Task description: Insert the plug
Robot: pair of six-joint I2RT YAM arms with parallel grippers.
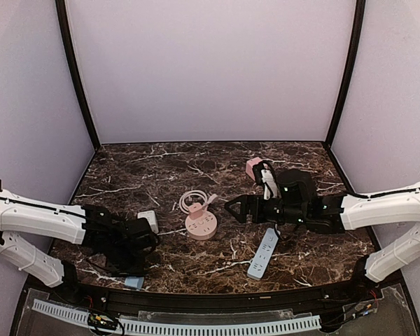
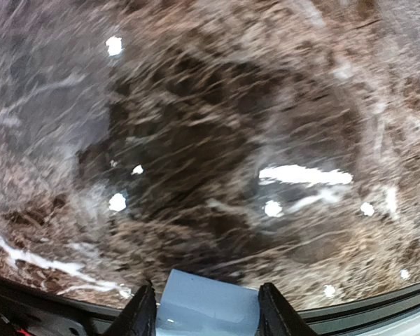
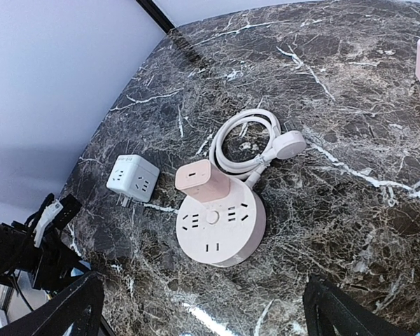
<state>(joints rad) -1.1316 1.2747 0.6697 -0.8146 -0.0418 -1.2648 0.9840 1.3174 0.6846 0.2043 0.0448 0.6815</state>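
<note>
The light blue plug (image 1: pixel 134 282) is close to the table's front edge, so my left gripper should put it down nearer the round pink power strip and grip it again.
A round pink power strip (image 3: pixel 220 227) lies mid-table with a pink adapter (image 3: pixel 201 180) plugged into its top; it also shows in the top view (image 1: pixel 201 227). Its white cord (image 3: pixel 248 143) is coiled behind it. My right gripper (image 3: pixel 206 315) is open and empty, hovering to the right of the strip (image 1: pixel 232 210). My left gripper (image 2: pixel 208 311) is at the near left edge (image 1: pixel 133 274), with a light blue plug block (image 2: pixel 206 304) filling the gap between its fingers. The left wrist view is blurred.
A white cube adapter (image 1: pixel 148 220) lies left of the round strip. A long light blue power strip (image 1: pixel 264 253) lies at the front right. A pink block (image 1: pixel 254 168) sits behind my right arm. The table's front edge (image 2: pixel 378 308) is close to my left gripper.
</note>
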